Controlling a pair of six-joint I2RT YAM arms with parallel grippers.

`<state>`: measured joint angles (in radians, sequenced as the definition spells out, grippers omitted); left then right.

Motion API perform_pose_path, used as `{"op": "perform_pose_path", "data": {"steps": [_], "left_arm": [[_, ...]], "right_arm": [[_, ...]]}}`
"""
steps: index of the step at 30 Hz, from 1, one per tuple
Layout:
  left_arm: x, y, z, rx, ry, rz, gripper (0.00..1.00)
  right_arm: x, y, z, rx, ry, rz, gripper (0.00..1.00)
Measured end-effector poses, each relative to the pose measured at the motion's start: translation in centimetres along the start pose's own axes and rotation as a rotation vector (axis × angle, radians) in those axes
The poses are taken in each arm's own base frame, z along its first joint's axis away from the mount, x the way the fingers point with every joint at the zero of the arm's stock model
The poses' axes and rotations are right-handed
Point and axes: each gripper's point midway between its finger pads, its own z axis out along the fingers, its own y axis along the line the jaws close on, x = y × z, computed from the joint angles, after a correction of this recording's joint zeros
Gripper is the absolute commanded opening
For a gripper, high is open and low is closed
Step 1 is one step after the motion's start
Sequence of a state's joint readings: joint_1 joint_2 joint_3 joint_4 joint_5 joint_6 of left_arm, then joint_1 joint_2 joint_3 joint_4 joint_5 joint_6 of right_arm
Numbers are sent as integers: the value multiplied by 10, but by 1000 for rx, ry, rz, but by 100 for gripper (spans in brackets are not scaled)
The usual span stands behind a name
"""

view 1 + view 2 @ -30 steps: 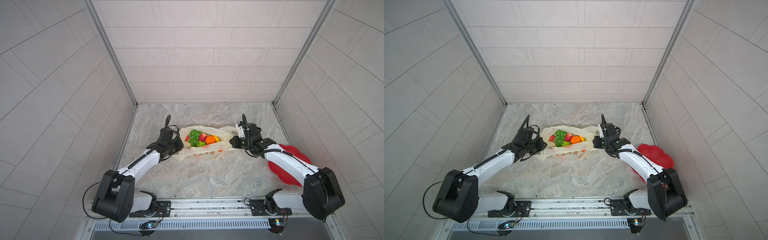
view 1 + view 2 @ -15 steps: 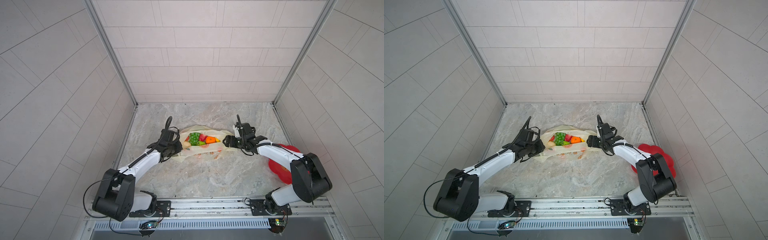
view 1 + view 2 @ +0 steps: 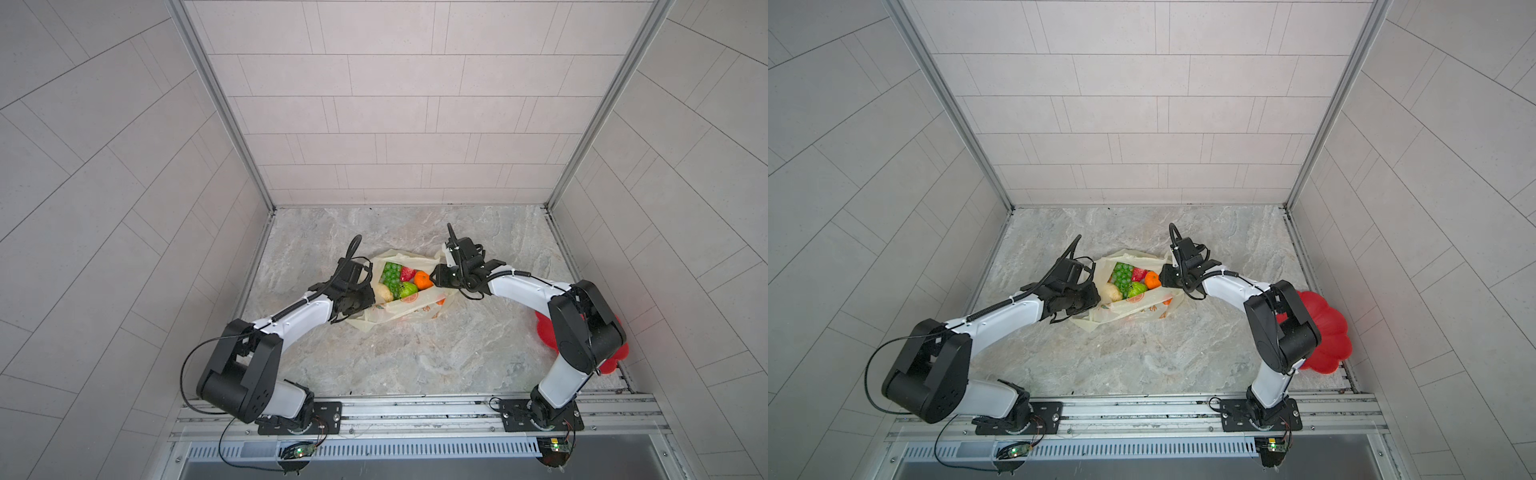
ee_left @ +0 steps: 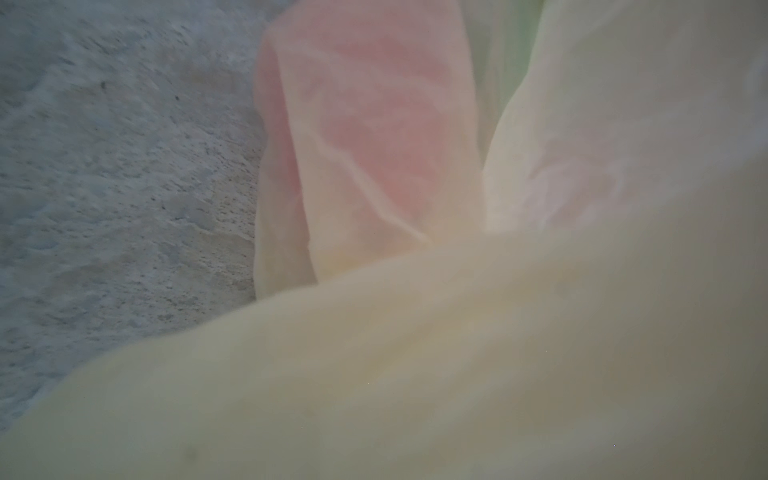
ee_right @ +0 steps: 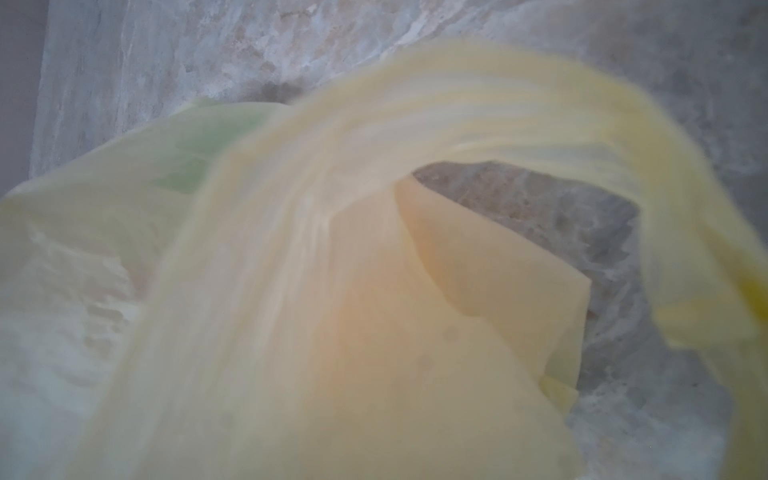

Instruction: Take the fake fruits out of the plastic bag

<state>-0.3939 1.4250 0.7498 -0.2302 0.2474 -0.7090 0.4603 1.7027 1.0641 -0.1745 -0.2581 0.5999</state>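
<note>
The fake fruits (image 3: 405, 281) are bunched up in the plastic bag's loose opening, so the robot's left gripper should swing the bag's rim (image 3: 377, 276) and pull the opening wide before the robot reaches in.
The plastic bag (image 3: 409, 309) (image 3: 1129, 309) lies mid-table with its mouth held open. Inside it show the fake fruits: a green grape bunch (image 3: 390, 272), a strawberry (image 3: 408, 274), an orange (image 3: 423, 280), a green one (image 3: 409, 288) and a cream one (image 3: 384, 292). My left gripper (image 3: 365, 297) (image 3: 1094, 297) is shut on the bag's left rim. My right gripper (image 3: 435, 277) (image 3: 1163, 277) grips the right rim, beside the orange. Bag plastic (image 4: 457, 353) (image 5: 332, 332) fills both wrist views and hides the jaws.
A red flower-shaped plate (image 3: 544, 332) (image 3: 1329, 328) sits at the table's right edge, partly behind my right arm. Tiled walls close the table on three sides. The marble tabletop (image 3: 415, 365) stretches bare in front of the bag.
My right gripper has moved left along the bag's rim, up to the orange, and its elbow has risen. The bag's mouth is narrower. The left arm has hardly moved.
</note>
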Motion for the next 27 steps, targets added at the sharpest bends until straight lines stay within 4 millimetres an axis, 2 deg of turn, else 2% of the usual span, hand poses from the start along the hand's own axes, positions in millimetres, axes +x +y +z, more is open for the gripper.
{"op": "perform_pose_path", "data": {"steps": [2,5,9,11,13,14,16,18,20,23,27], "left_arm": [[0,5,-2,-26,-7,1,11],[-5,12,-8,-54,-29,-12,11],[-26,24,-19,-49,-91,-76,10],[-36,29,-24,-27,-126,-118,10],[-40,29,-28,1,-143,-136,14],[-41,26,-28,13,-144,-135,17],[-40,21,-28,21,-139,-109,30],[-34,11,-28,7,-126,-48,52],[-28,-3,-30,-4,-119,12,67],[-23,-15,-38,-67,-123,82,76],[-32,-8,-65,-257,-177,125,80]], "right_arm": [[2,1,-3,1,8,-10,1],[3,6,-19,-39,5,-2,0],[-6,20,-59,-168,-49,17,0],[-12,21,-77,-220,-83,34,0],[-14,18,-85,-252,-101,51,0],[-13,16,-85,-259,-100,57,0],[-6,11,-80,-257,-82,68,0],[3,8,-74,-246,-57,71,0],[9,10,-71,-239,-43,60,0],[14,15,-70,-229,-41,26,0],[16,12,-68,-197,-42,2,0]]}}
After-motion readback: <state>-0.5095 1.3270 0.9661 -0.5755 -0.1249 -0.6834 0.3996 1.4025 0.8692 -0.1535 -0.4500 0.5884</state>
